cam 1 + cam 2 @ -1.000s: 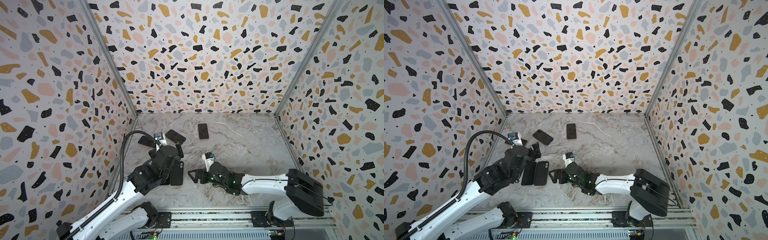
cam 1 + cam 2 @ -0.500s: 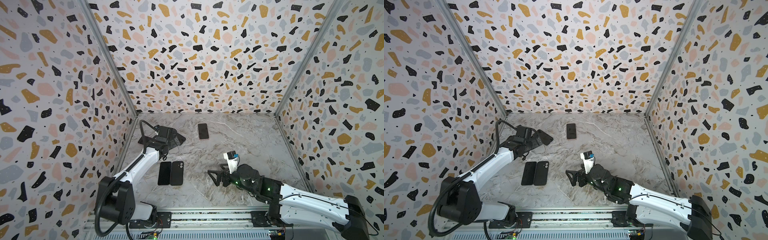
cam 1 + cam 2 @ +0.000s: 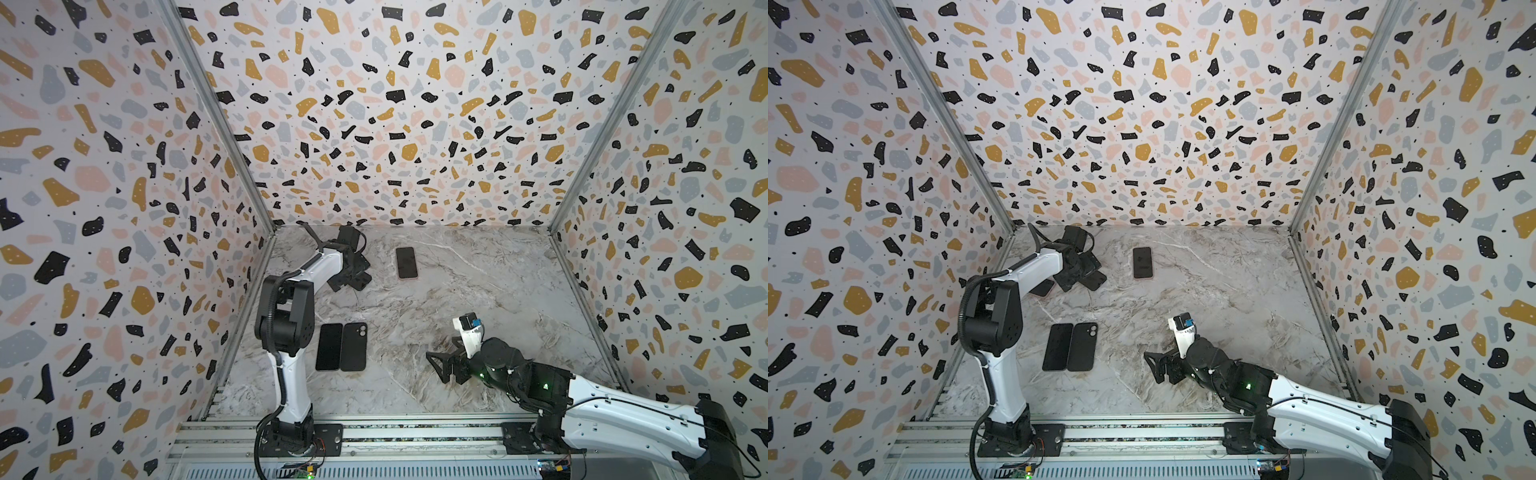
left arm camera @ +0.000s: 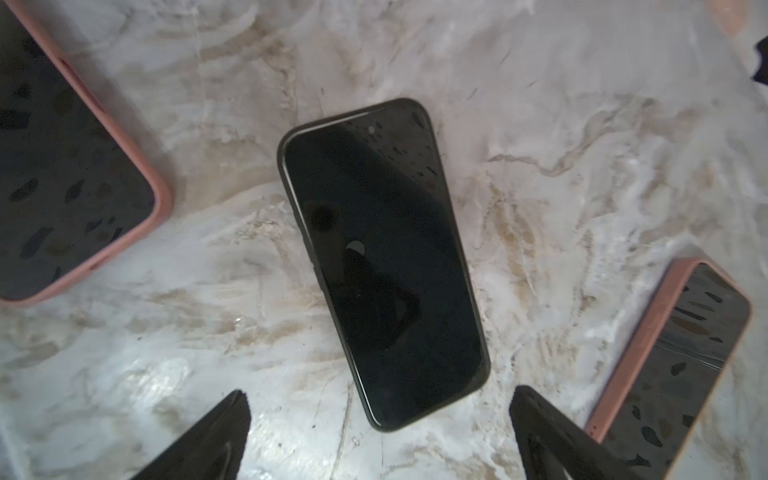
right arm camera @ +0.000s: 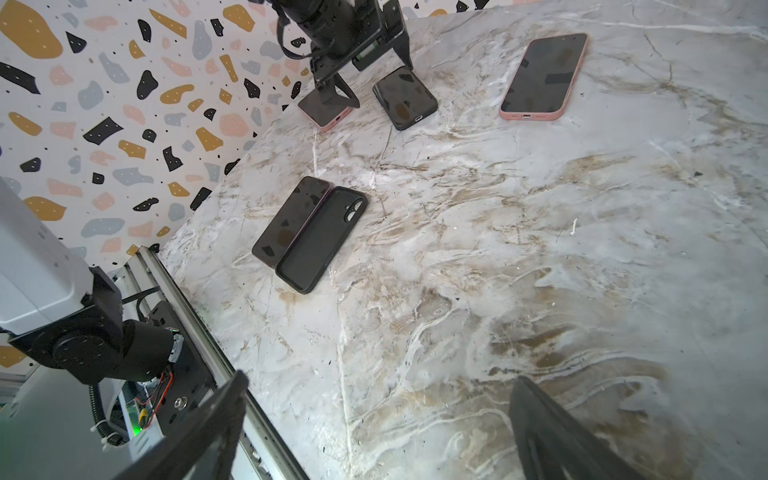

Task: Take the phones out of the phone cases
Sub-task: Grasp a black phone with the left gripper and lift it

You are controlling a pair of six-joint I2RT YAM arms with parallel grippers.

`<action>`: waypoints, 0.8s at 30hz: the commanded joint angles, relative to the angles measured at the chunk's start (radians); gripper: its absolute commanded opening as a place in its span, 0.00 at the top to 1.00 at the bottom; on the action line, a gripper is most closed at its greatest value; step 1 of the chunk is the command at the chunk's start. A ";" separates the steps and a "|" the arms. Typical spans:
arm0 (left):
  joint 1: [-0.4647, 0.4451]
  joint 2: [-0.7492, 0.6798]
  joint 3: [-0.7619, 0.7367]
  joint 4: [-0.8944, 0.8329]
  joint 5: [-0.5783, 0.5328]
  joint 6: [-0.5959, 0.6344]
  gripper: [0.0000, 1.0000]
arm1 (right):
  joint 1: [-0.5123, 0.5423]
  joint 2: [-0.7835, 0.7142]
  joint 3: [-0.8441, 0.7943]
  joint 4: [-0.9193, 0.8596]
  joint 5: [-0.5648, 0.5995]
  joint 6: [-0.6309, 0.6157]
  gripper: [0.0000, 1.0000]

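Note:
The black phone case's near end (image 4: 428, 400) lies between the left gripper's open fingers, so the robot should keep lowering them until they stand beside its long sides (image 4: 472, 297), then close them.
A black phone in a black phone case (image 4: 382, 257) lies screen up at the back left of the marble floor. My left gripper (image 4: 379, 395) hovers open just above it, one finger to each side of the phone's near end, touching nothing; in a top view the left gripper (image 3: 347, 280) hides most of that phone. At the front left a bare phone (image 3: 328, 347) lies next to an empty black case (image 3: 354, 347); the right wrist view shows the bare phone (image 5: 291, 224) and the case (image 5: 320, 241) too. My right gripper (image 3: 440, 365) stands open and empty over bare floor at the front right.
A pink-cased phone (image 3: 406, 262) lies at the back middle. Another pink-cased phone (image 4: 62, 166) lies close beside the black one, partly under my left arm. Patterned walls close in the left, back and right sides; a metal rail (image 3: 374, 432) runs along the front.
My left arm has swung from the front pair of phone and case to the back left, over the black-cased phone. My right arm has drawn back to the right. Both grippers stayed open.

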 commanded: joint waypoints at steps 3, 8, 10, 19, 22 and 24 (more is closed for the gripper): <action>0.002 0.057 0.091 -0.108 0.015 -0.066 0.00 | 0.005 -0.032 -0.014 0.019 0.009 -0.022 0.00; 0.001 0.116 0.142 -0.123 0.028 -0.095 0.00 | 0.006 -0.037 -0.035 0.051 0.003 -0.022 0.00; 0.000 0.139 0.168 -0.141 0.025 -0.108 0.00 | 0.007 -0.033 -0.038 0.059 0.001 -0.022 0.00; -0.010 0.227 0.273 -0.197 0.023 -0.141 0.00 | 0.008 -0.008 -0.056 0.111 -0.031 -0.022 0.02; -0.013 0.248 0.297 -0.201 0.028 -0.143 0.00 | 0.010 -0.005 -0.058 0.124 -0.042 -0.023 0.02; -0.017 0.255 0.305 -0.197 0.035 -0.151 0.01 | 0.012 -0.002 -0.060 0.130 -0.042 -0.023 0.03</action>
